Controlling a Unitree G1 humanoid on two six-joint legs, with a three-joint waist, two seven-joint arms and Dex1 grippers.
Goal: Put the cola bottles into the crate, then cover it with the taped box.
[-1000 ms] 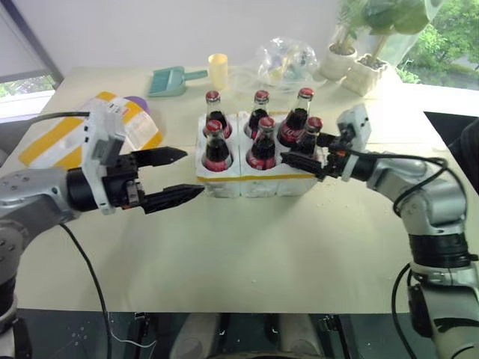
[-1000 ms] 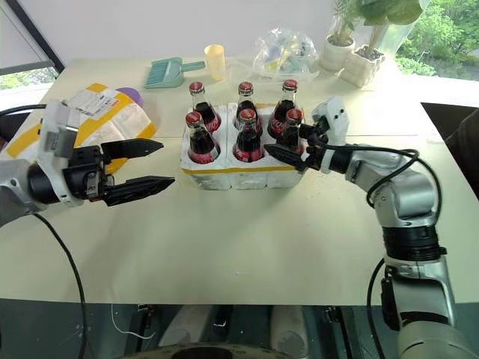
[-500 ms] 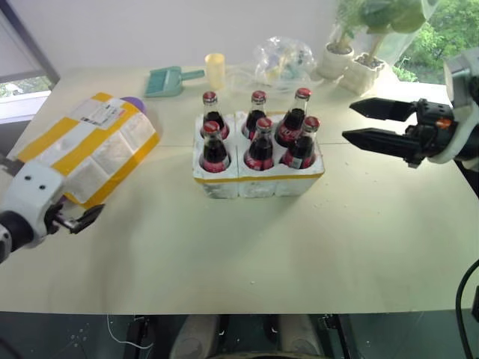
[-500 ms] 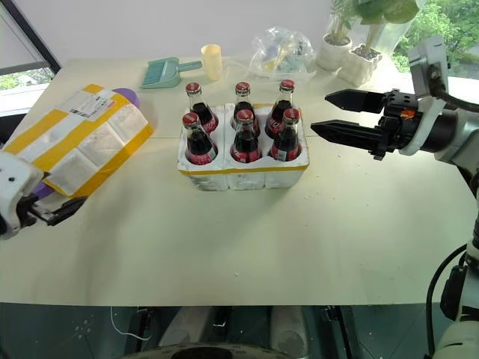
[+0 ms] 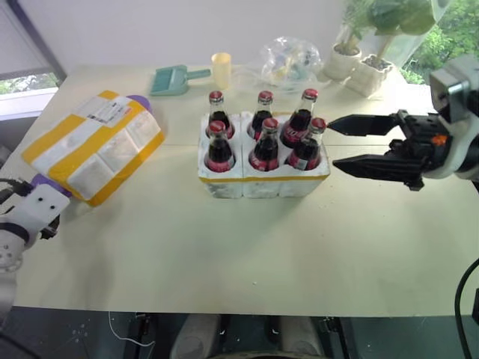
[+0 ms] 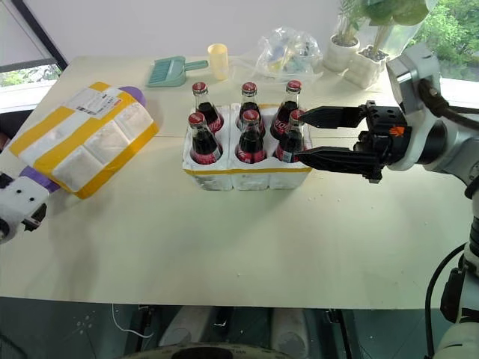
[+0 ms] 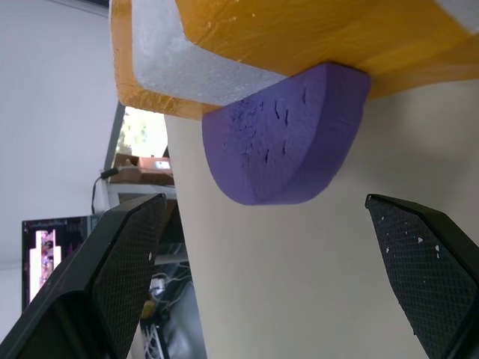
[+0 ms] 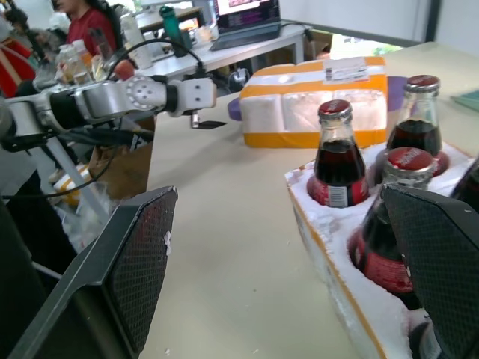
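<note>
I expect the whole taped box point(image 5: 93, 146) to come up with the purple tab when I lift, because the purple tab sits flush point(image 7: 299, 79) against the box's yellow band.
Several cola bottles point(image 5: 263, 139) with red caps stand upright in the wells of the white foam crate point(image 5: 262, 184) at the table's middle. The taped box point(image 5: 93, 146), white foam with yellow bands and a label, lies at the left. My right gripper point(image 5: 333, 143) hovers open just right of the crate, level, its fingertips close to the front right bottle and holding nothing. In the right wrist view the bottles point(image 8: 338, 161) stand ahead of its spread fingers point(image 8: 142, 254). My left gripper point(image 7: 262, 202) is open at the table's left edge, facing the box's near corner point(image 7: 224, 45).
A purple foam piece point(image 7: 288, 142) sticks out from each end of the taped box. A teal dustpan point(image 5: 168, 78), a yellow cup point(image 5: 220, 69), a clear plastic bag point(image 5: 288, 60) and potted plants point(image 5: 355, 52) line the far edge. People and desks point(image 8: 82, 30) are beyond the left side.
My left arm swung out left and down from beside the crate to the table's left edge. My right gripper pulled away from the front right bottle, then came back close, higher up.
</note>
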